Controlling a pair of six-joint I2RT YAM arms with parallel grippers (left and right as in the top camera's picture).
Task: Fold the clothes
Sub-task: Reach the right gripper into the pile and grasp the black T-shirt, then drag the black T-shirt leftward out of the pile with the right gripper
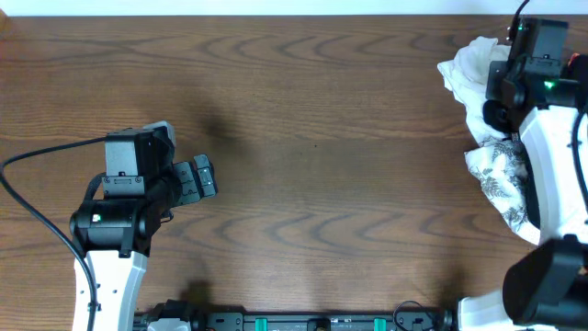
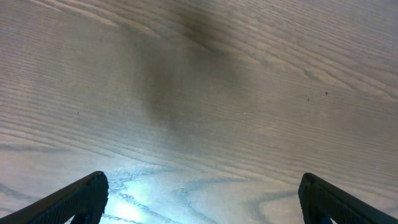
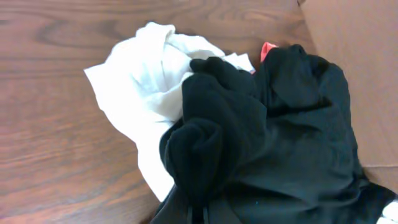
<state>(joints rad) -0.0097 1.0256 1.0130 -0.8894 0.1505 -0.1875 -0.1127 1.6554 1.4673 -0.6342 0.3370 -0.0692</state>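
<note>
The table's middle (image 1: 317, 106) is clear, and my right gripper is holding the black garment's bunched fold (image 3: 214, 121). I should keep pulling the garment there until it is stretched out.
The clothes lie in a heap at the table's far right. A plain white garment (image 1: 467, 66) (image 3: 140, 87) is on top of the heap's left side, and a white leaf-print one (image 1: 496, 175) sits nearer the front. In the right wrist view a black garment (image 3: 280, 137) covers most of the heap. My right gripper (image 3: 198, 214) is shut on a bunched fold of it, and the fabric hides the fingertips. My left gripper (image 1: 197, 179) (image 2: 202, 190) hovers open over bare wood at the left, with nothing between its fingers (image 2: 81, 199).
A small red bit (image 3: 267, 50) peeks out behind the black garment. The right arm (image 1: 542, 138) covers much of the heap from above. The table's far edge (image 1: 276, 13) runs along the top, and the arm bases stand at the front edge.
</note>
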